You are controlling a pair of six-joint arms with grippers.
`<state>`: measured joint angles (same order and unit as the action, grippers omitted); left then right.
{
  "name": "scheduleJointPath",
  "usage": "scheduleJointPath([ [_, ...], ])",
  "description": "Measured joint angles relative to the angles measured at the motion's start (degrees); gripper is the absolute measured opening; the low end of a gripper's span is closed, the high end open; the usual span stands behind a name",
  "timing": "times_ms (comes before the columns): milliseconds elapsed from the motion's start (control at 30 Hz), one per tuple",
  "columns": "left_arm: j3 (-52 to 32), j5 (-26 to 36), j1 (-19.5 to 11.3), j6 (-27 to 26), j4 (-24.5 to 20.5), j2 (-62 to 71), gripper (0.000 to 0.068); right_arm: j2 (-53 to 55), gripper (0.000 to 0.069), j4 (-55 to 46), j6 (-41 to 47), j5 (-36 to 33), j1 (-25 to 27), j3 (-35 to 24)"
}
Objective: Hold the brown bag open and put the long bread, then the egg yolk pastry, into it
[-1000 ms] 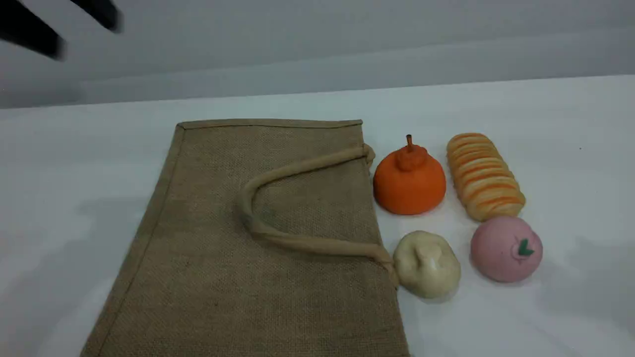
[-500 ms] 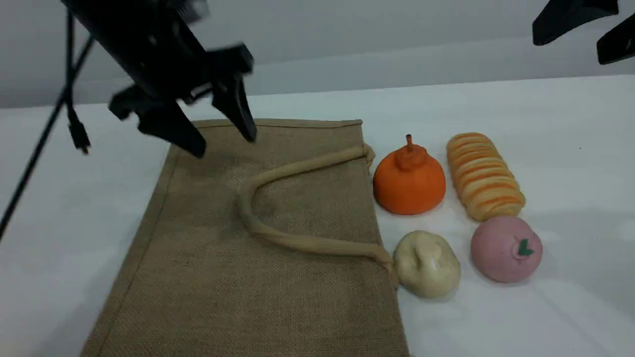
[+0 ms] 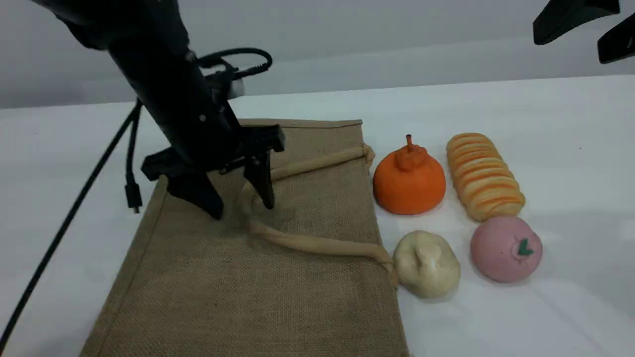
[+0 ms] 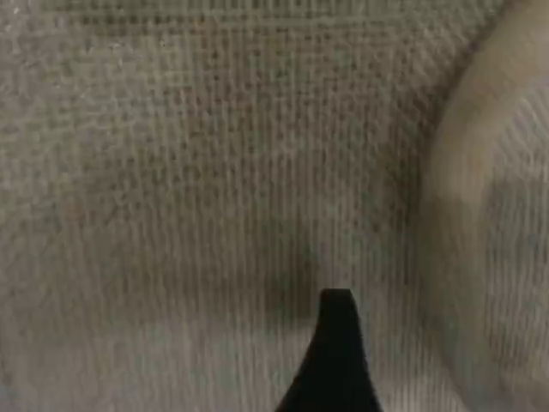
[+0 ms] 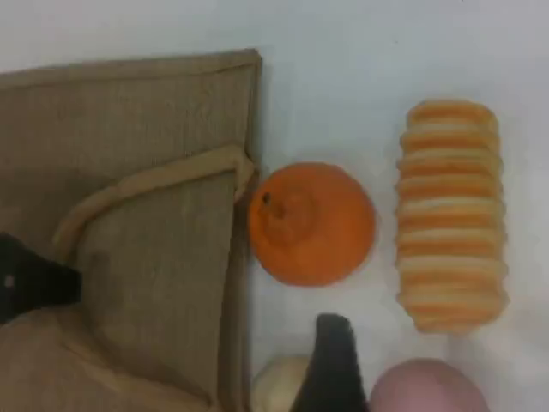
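I expect the brown bag (image 3: 262, 291) to gape open when I lift the beige handle, because the beige handle's ends (image 3: 385, 262) are joined to the bag's upper panel at the edge of the bag's opening.
The brown bag (image 3: 278, 277) lies flat on the table, its mouth edge toward the foods. My left gripper (image 3: 241, 204) is open and low over the bag, its fingers astride the bend of the beige handle (image 3: 307, 243). The left wrist view shows one fingertip (image 4: 336, 343) close above the weave, with the handle (image 4: 455, 189) to its right. The long bread (image 3: 483, 176) lies right of the bag, and the egg yolk pastry (image 3: 426, 263) sits by the handle's near end. My right gripper (image 3: 568, 47) hangs open high at the top right, above the long bread (image 5: 450, 215) and holding nothing.
An orange stemmed fruit shape (image 3: 409, 181) stands between the bag and the long bread. A pink ball with a green leaf mark (image 3: 506, 248) sits right of the pastry. A black cable (image 3: 74, 213) trails from the left arm over the table's left side.
The left arm has come down from the top left onto the bag and now straddles the handle's bend. The right gripper entered at the top right half a second ago and has held still since.
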<state>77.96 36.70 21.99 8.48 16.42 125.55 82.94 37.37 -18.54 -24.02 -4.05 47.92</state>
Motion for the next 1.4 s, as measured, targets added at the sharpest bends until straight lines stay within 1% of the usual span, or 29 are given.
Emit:
scheduleJointPath([
  [100, 0.0, -0.3, 0.5, 1.2, -0.3, 1.3, 0.0538, 0.0, 0.051, 0.0, -0.1, -0.1, 0.0, 0.0],
  [167, 0.0, 0.1, 0.6, 2.5, -1.3, 2.1, 0.0524, 0.0, 0.051, 0.0, -0.1, -0.1, 0.0, 0.0],
  [233, 0.0, 0.2, 0.6, 4.4, -1.8, 2.7, 0.0491, 0.0, 0.051, 0.0, -0.1, -0.2, 0.0, 0.0],
  [300, 0.0, 0.3, 0.6, 5.5, -1.8, 2.8, 0.0437, 0.0, 0.051, 0.0, -0.1, -0.3, 0.0, 0.0],
  [367, 0.0, 0.3, 0.6, 5.8, -1.5, 2.8, 0.0349, 0.0, 0.051, 0.0, -0.1, -0.3, 0.0, 0.0],
  [500, 0.0, 0.2, 0.6, 5.8, -1.4, 2.8, 0.0139, 0.0, 0.051, 0.0, -0.1, -0.3, 0.0, 0.0],
  [533, 0.0, 0.1, 0.6, 5.8, -1.4, 2.8, 0.0098, 0.0, 0.051, 0.0, -0.1, -0.3, 0.0, 0.0],
  [633, 0.3, 0.4, 0.5, 5.8, -1.6, 2.3, 0.009, 0.0, 0.051, 0.0, -0.1, -0.3, 0.0, 0.0],
  [733, 2.4, 3.9, 0.5, 3.9, -3.4, 0.0, 0.009, 0.0, 0.051, 0.0, 0.0, -0.3, 0.0, 0.0],
  [900, 9.6, 13.7, 0.4, 1.6, -10.2, -5.9, 0.009, 0.0, 0.051, 0.0, 0.0, -0.3, 0.0, 0.0],
  [1000, 15.5, 20.6, 0.4, -1.3, -15.1, -10.4, 0.009, 0.0, 0.051, 0.0, 0.0, -0.3, 0.0, 0.0],
  [1100, 22.3, 27.3, 0.4, -5.2, -17.4, -13.7, 0.009, 0.0, 0.051, 0.0, 0.0, -0.3, 0.0, 0.0],
  [1167, 27.2, 31.4, 0.4, -8.2, -17.5, -15.1, 0.009, 0.0, 0.051, 0.0, -0.1, -0.3, 0.0, 0.0],
  [1233, 31.7, 33.5, 0.4, -11.3, -16.4, -15.2, 0.009, 0.0, 0.051, 0.1, -0.1, -0.3, 0.0, 0.0],
  [1300, 36.1, 33.8, 0.4, -15.4, -14.7, -15.1, 0.009, 0.0, 0.051, 0.7, -0.1, -0.1, 0.0, -0.1],
  [1400, 41.1, 33.8, 0.4, -21.7, -10.6, -15.9, 0.009, 0.0, 0.051, 1.4, -0.1, -0.1, 0.0, -0.1],
])
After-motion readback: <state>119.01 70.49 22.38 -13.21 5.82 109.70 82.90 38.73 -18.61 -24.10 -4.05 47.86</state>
